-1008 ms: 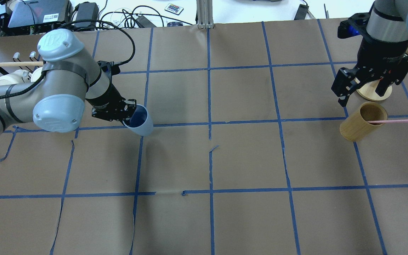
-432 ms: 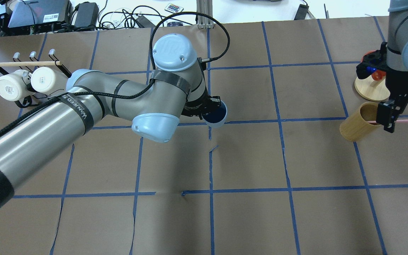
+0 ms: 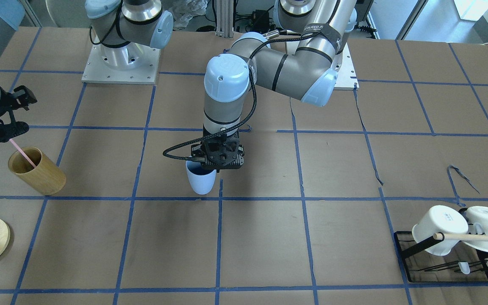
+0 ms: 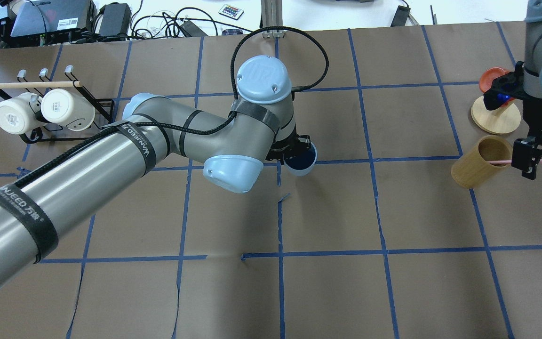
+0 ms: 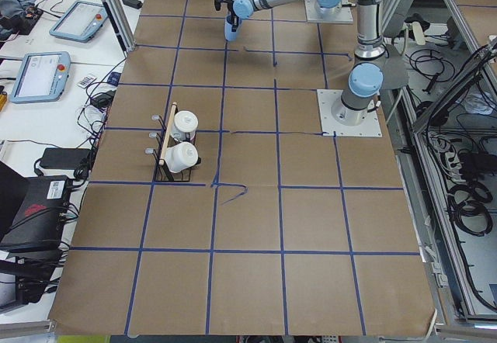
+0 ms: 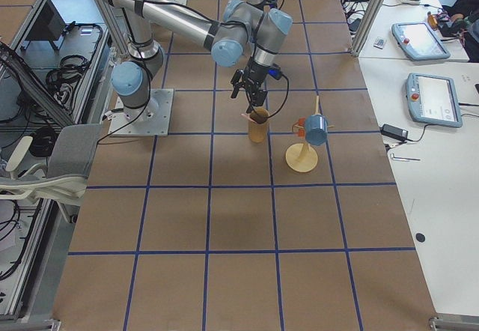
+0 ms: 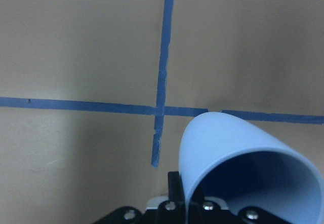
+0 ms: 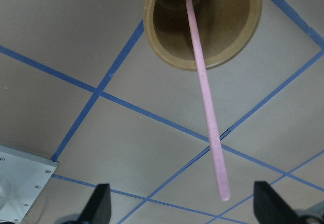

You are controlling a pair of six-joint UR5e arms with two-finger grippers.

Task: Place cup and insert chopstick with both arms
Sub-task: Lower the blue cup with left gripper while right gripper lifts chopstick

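Observation:
The light-blue cup (image 3: 201,179) is beyond the blue tape crossing, toward the wooden holder, so next my left gripper goes back and puts the cup down at the crossing (image 3: 220,198).
My left gripper (image 4: 298,151) is shut on the rim of the light-blue cup (image 4: 301,164), which it holds upright near the table's centre, by a blue tape crossing. The cup also shows in the front view (image 3: 201,181) under the gripper (image 3: 217,160), and in the left wrist view (image 7: 243,158). I cannot tell if its base touches the table. The pale pink chopstick (image 4: 500,162) leans out of the tan wooden holder (image 4: 478,165) at the right. My right gripper (image 4: 529,157) is open, its fingers on either side of the stick's upper end (image 8: 205,97), without touching it.
A black rack with white mugs (image 4: 45,110) and a wooden rod stands at the far left. A round wooden stand (image 4: 495,118) with an orange piece is just behind the holder. The two arm base plates (image 3: 119,63) are at the robot's side.
My left arm has carried the cup to the right, from the left part of the table to its centre. My right gripper has moved down and right, from behind the holder to around the chopstick.

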